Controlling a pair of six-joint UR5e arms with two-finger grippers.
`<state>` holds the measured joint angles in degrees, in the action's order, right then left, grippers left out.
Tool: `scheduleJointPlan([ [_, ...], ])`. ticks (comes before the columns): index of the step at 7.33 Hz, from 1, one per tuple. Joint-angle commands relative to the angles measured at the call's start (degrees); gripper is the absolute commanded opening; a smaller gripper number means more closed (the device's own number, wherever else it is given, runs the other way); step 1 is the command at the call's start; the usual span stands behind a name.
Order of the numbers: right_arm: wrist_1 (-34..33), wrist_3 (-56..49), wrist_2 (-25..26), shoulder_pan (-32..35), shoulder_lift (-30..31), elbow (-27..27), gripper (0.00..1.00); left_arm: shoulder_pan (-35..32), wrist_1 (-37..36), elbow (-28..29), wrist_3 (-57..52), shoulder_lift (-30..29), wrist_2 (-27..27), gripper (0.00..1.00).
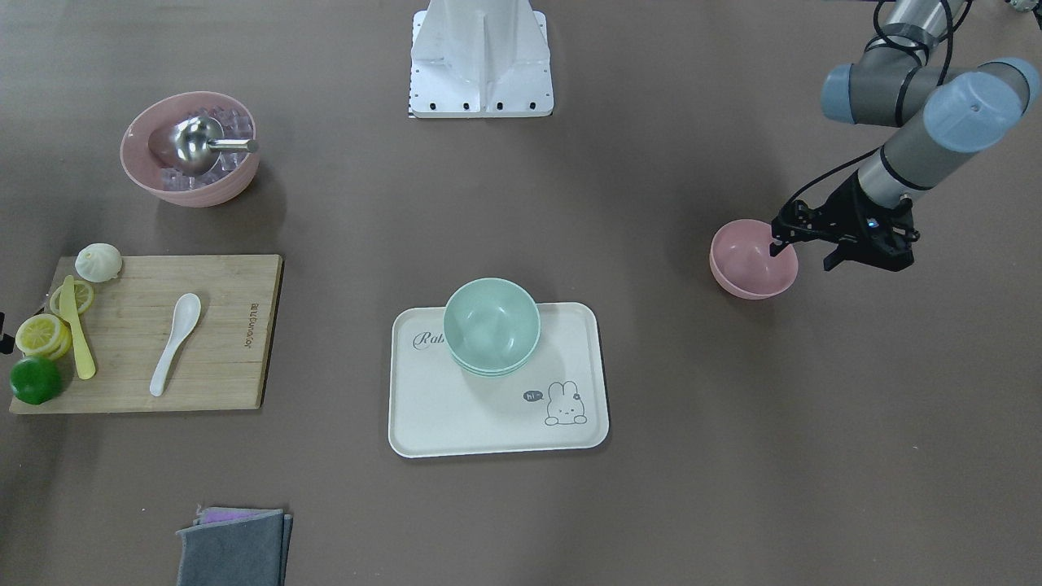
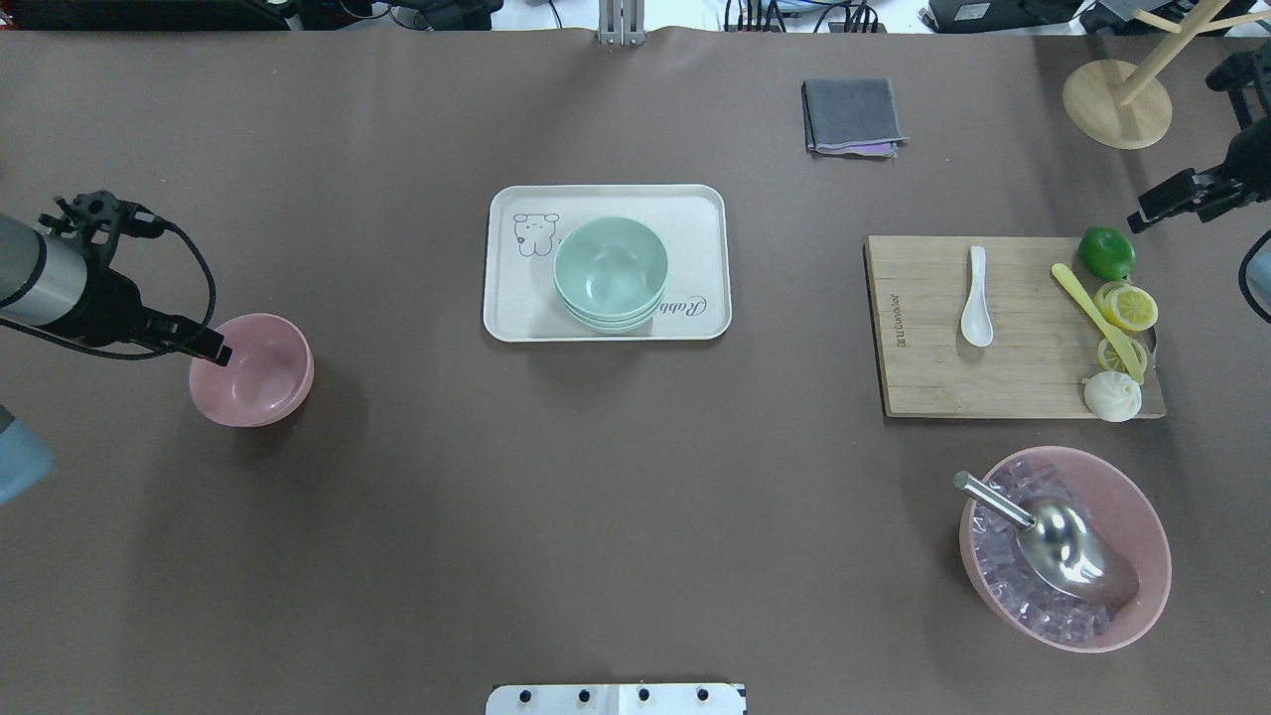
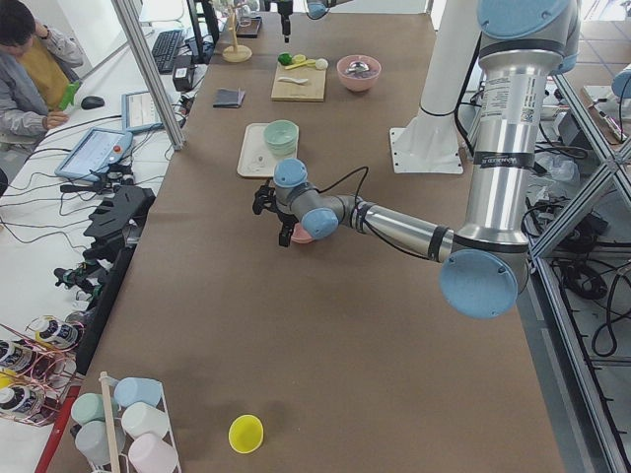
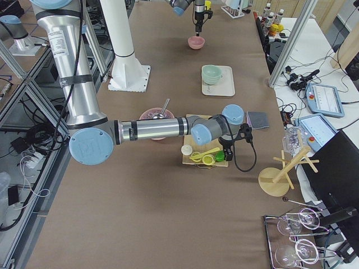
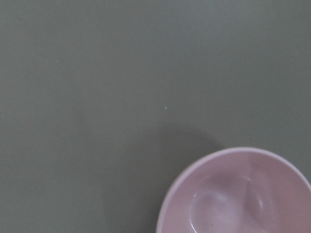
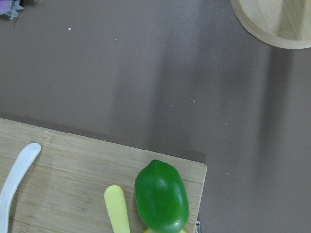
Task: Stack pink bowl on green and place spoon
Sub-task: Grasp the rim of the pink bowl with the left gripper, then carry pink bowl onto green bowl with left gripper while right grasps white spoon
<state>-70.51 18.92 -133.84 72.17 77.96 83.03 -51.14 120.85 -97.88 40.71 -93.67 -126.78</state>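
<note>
The green bowls sit inside each other with their rims close together [image 1: 496,370], so I expect the small pink bowl [image 1: 754,260] to go down almost to its rim when I lower it in.
A small pink bowl [image 1: 745,264] stands on the brown table, also in the overhead view [image 2: 258,377] and the left wrist view [image 5: 233,199]. My left gripper [image 1: 804,256] is open, its two fingers still above the bowl's rim. A stack of green bowls [image 1: 491,325] sits on a white tray [image 1: 456,423], apart from the pink bowl. A white spoon [image 1: 173,346] lies on a wooden cutting board [image 1: 220,382], also in the right wrist view [image 6: 14,184]. My right gripper [image 2: 1152,211] hovers by the board's left edge; its jaws are wide open and empty.
A large pink bowl [image 2: 1142,536] holds ice cubes and a metal scoop [image 2: 1072,551]. On the board lie a lime [image 2: 1107,253], lemon slices [image 2: 1132,308], a yellow knife [image 2: 1087,308] and a bun [image 2: 1112,395]. A grey cloth [image 2: 852,116] and a wooden stand [image 2: 1117,104] sit behind.
</note>
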Motion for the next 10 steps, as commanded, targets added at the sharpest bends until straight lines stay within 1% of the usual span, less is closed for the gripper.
scheduleJointPlan([
  [1,0.0,0.9,-0.1,-0.6,-0.5,0.1,1.00,1.8,-0.2,1.5,0.2,-0.4,0.0,0.64],
  [2,0.0,1.0,-0.1,-0.9,-0.5,0.0,1.00,1.8,-0.3,2.8,0.1,-0.6,0.0,0.17],
  [3,0.0,1.0,-0.1,-0.9,-0.6,0.2,0.99,1.8,-0.4,3.7,-0.2,-0.9,-1.2,0.00],
  [5,0.0,1.9,-0.5,-0.9,-0.6,0.6,0.96,1.1,-0.6,4.8,-0.1,-2.2,-10.7,0.00],
  [6,0.0,4.3,-0.9,-2.1,-0.8,1.5,0.96,0.5,-0.7,4.5,0.4,-5.5,-10.8,0.00],
  [7,0.1,10.5,-0.8,-4.7,-1.5,3.4,0.95,0.0,-2.7,4.2,8.1,-12.0,-10.8,0.00],
  [8,0.2,16.4,-0.4,-7.3,-2.5,3.9,0.95,0.1,-6.0,4.5,17.7,-19.5,-10.7,0.00],
  [9,0.1,22.5,0.8,-10.9,-3.7,3.3,0.95,0.3,-10.8,4.2,21.8,-25.1,-10.0,0.00],
  [10,0.1,31.2,3.2,-14.1,-5.3,3.2,0.91,0.6,-13.9,4.8,23.7,-30.3,-7.5,0.00],
])
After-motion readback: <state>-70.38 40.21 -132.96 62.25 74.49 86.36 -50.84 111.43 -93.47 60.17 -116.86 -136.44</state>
